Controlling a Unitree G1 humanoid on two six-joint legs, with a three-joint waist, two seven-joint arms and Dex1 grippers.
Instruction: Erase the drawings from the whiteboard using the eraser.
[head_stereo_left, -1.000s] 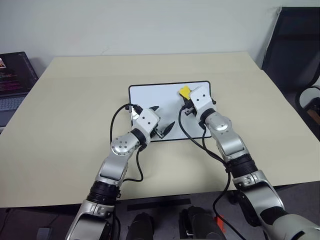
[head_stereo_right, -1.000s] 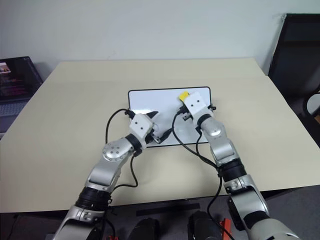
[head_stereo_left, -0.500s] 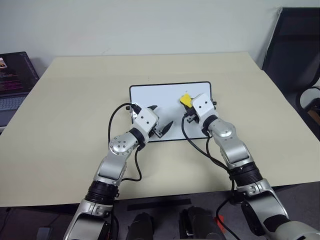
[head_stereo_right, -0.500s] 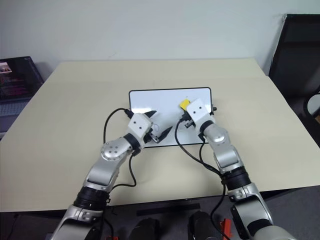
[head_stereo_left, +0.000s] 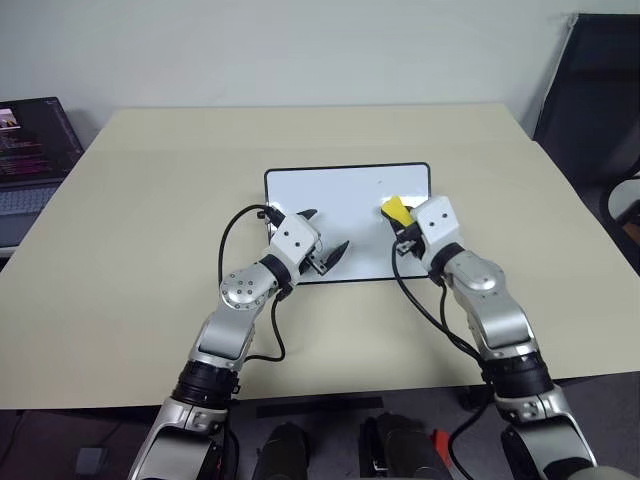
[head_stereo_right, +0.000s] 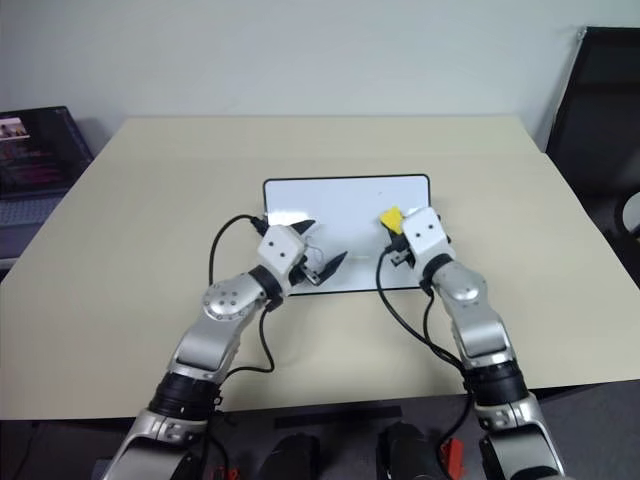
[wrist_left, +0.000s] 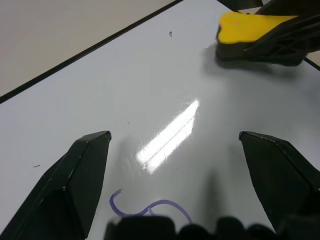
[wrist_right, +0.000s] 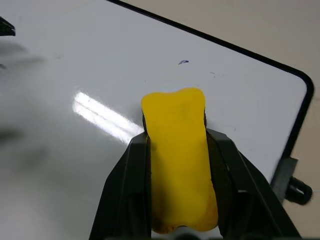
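The purple squiggle (wrist_left: 154, 203) is under my left gripper, so my left gripper should move away from the whiteboard before my right gripper wipes the eraser over the squiggle (wrist_left: 142, 212).
The whiteboard (head_stereo_left: 340, 195) lies flat in the middle of the tan table. My right gripper (head_stereo_left: 400, 216) is shut on the yellow eraser (head_stereo_left: 396, 210), which rests on the board's right part. The right wrist view shows the eraser (wrist_right: 176, 150) pinched between the two black fingers, with a tiny purple mark (wrist_right: 183, 62) beyond it near the board's far edge. My left gripper (head_stereo_left: 325, 232) hovers open over the board's front left. Between its fingers (wrist_left: 82, 175) a looped purple squiggle (wrist_left: 150, 206) of the drawings shows on the glossy surface.
An open laptop (head_stereo_left: 30, 150) sits beyond the table's left edge. A black chair (head_stereo_left: 600, 80) stands at the back right. Bare tabletop (head_stereo_left: 150, 200) surrounds the board on all sides.
My right gripper has slid the eraser to the right and nearer across the board. The left gripper has stayed put. The camera view has shifted slightly.
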